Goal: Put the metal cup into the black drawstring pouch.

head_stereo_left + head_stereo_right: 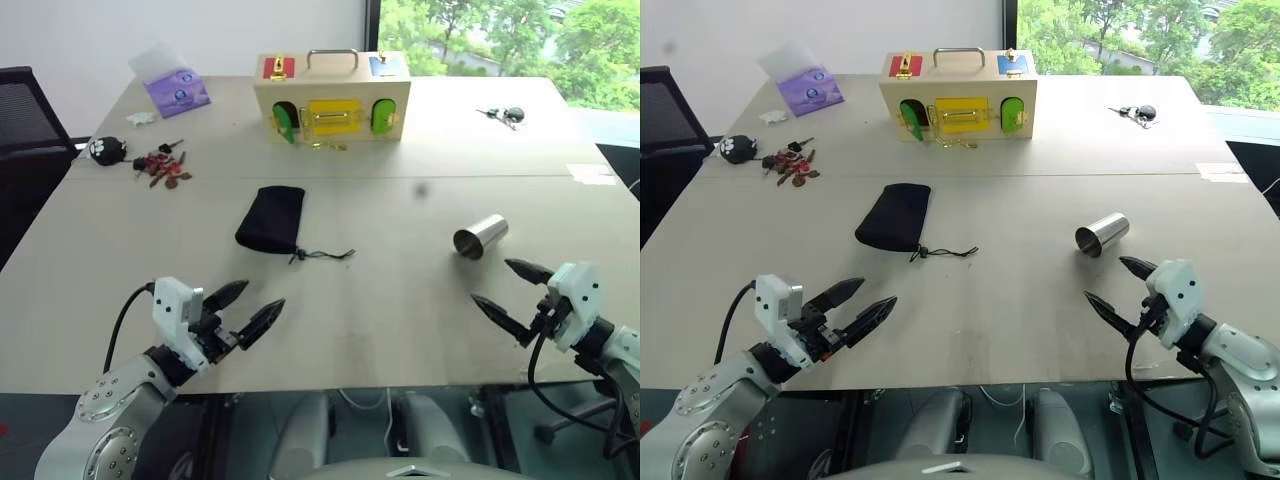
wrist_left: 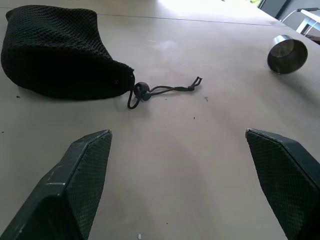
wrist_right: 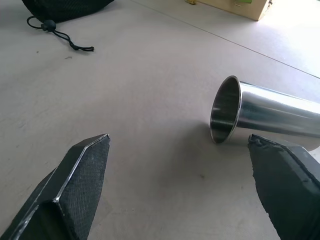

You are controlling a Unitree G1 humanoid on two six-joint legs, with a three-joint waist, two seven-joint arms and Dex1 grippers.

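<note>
The cord at the pouch's opening has a toggle on it, so the pouch will pull shut over the metal cup when the robot pulls the cord.
The metal cup lies on its side on the table's right half, its mouth turned toward me; it is also in the right wrist view. The black drawstring pouch lies flat near the middle, its cord trailing to the right. My right gripper hovers open just in front of the cup, nothing between its fingers. Near the front edge on the left, my left gripper is open and empty, a good way short of the pouch.
A wooden latch box stands at the back centre. Red keys and a paw-print keychain lie at the back left beside a purple packet. Another key bunch sits back right. A black chair stands left of the table.
</note>
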